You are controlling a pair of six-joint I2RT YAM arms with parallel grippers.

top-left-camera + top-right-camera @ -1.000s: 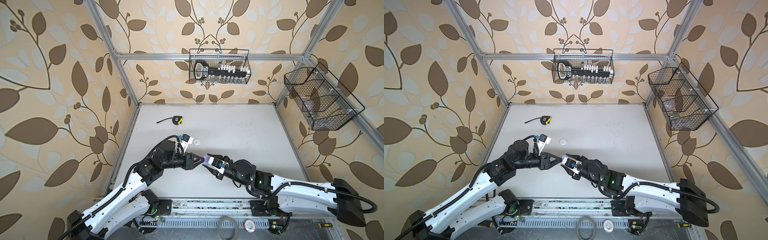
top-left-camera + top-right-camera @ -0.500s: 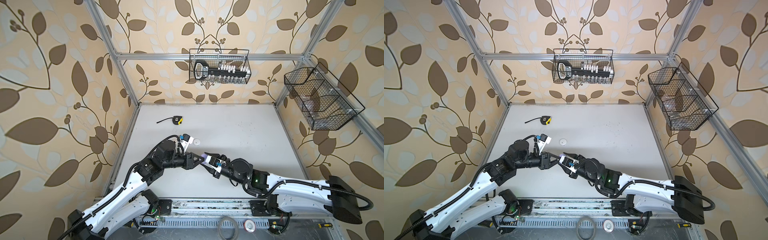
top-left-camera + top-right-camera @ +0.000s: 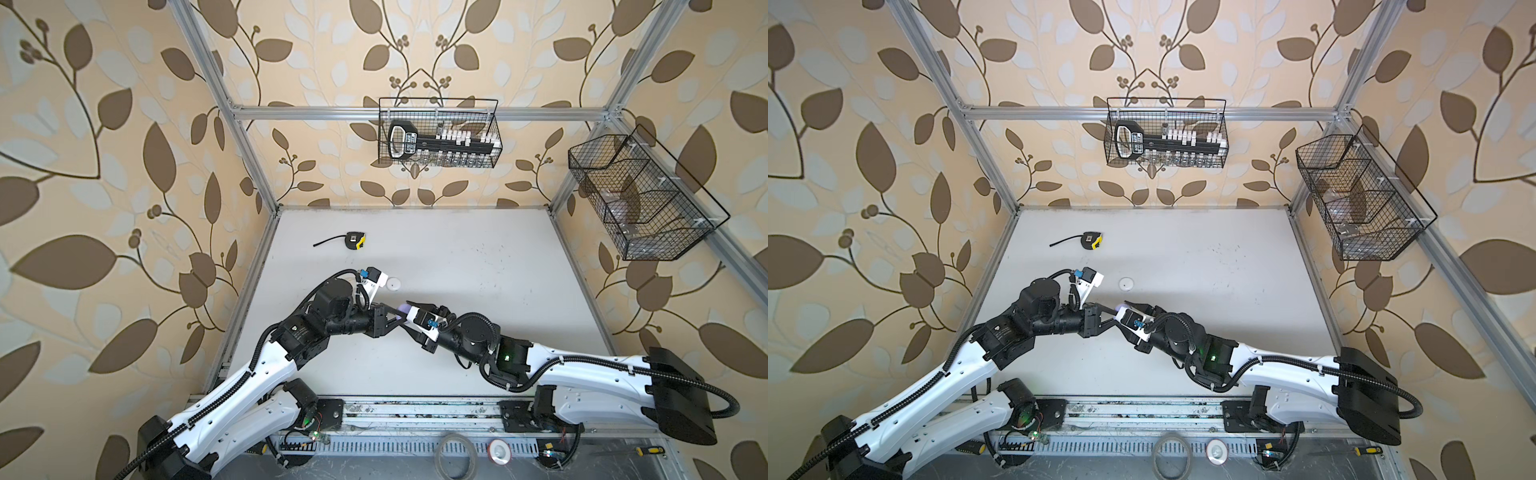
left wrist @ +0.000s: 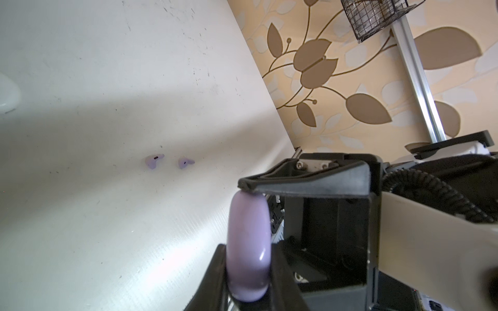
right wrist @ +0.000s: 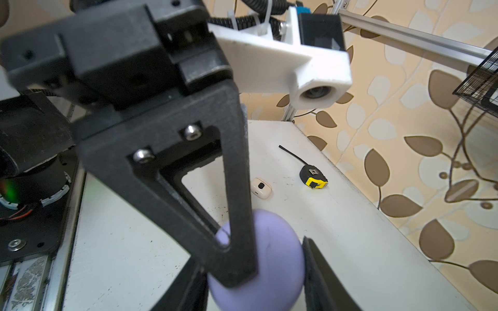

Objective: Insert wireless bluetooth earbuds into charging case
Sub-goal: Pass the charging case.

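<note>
The closed lilac case's wide side [image 5: 279, 256] is toward the robot's right gripper, so next the right gripper opens and moves away while the left gripper turns the case edge-on.
A closed lilac charging case [image 3: 403, 308] [image 3: 1122, 308] hangs above the table's middle, held by both grippers. My left gripper [image 4: 249, 269] is shut across the thin sides of the lilac case [image 4: 249, 247]. My right gripper [image 5: 253, 269] is shut across the case's [image 5: 272, 258] rounded edges, with the case's broad face between its fingers [image 4: 296, 183] in the right wrist view. Two lilac earbuds [image 4: 154, 161] [image 4: 185, 162] lie side by side on the white table beyond the case. They show only in the left wrist view. In both top views the left gripper [image 3: 392, 319] meets the right gripper [image 3: 411, 312] tip to tip.
A white round case [image 3: 394, 284] [image 3: 1126, 284] [image 5: 260, 187] lies on the table just behind the left wrist. A yellow-black tape measure [image 3: 355, 241] [image 5: 313, 176] sits at the back left. Wire baskets hang on the back wall [image 3: 438, 133] and the right wall [image 3: 640, 195].
My right arm has carried the lilac case leftwards into the left gripper's jaws. The left gripper has closed on the case. The right gripper's hold is unchanged.
</note>
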